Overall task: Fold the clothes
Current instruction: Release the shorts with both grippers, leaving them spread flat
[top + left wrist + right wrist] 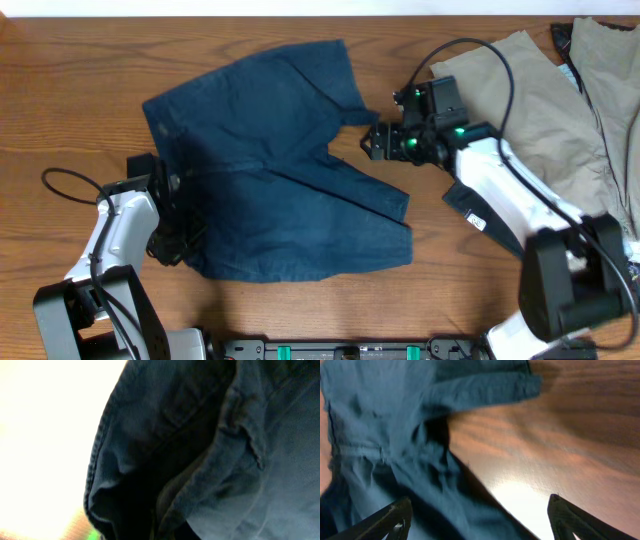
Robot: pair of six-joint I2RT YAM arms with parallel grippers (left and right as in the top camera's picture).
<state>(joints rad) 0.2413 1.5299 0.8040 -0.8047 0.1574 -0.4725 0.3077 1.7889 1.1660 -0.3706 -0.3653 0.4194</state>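
Note:
The waistband's corner [107,502] is bunched up around my left gripper. My left gripper should open and pinch the corner in a flatter way before both grippers raise the clothes' lower edge [300,276].
The dark navy shorts [280,170] lie spread on the wooden table, waistband to the left and two legs to the right. My left gripper [168,218] is at the waistband's left edge, buried in the cloth. In the left wrist view the shorts [200,450] fill the middle and right with a raised seam fold and hide the fingers, so it looks shut on the cloth. My right gripper [372,142] is open beside the upper leg's hem corner. In the right wrist view its fingers [477,502] straddle the edge of the shorts [395,425], well above cloth and bare table.
Beige garments [540,100] lie piled at the back right, behind my right arm. Bare wooden table [60,110] shows to the left and in front of the shorts. A black cable loops from the left arm [60,185].

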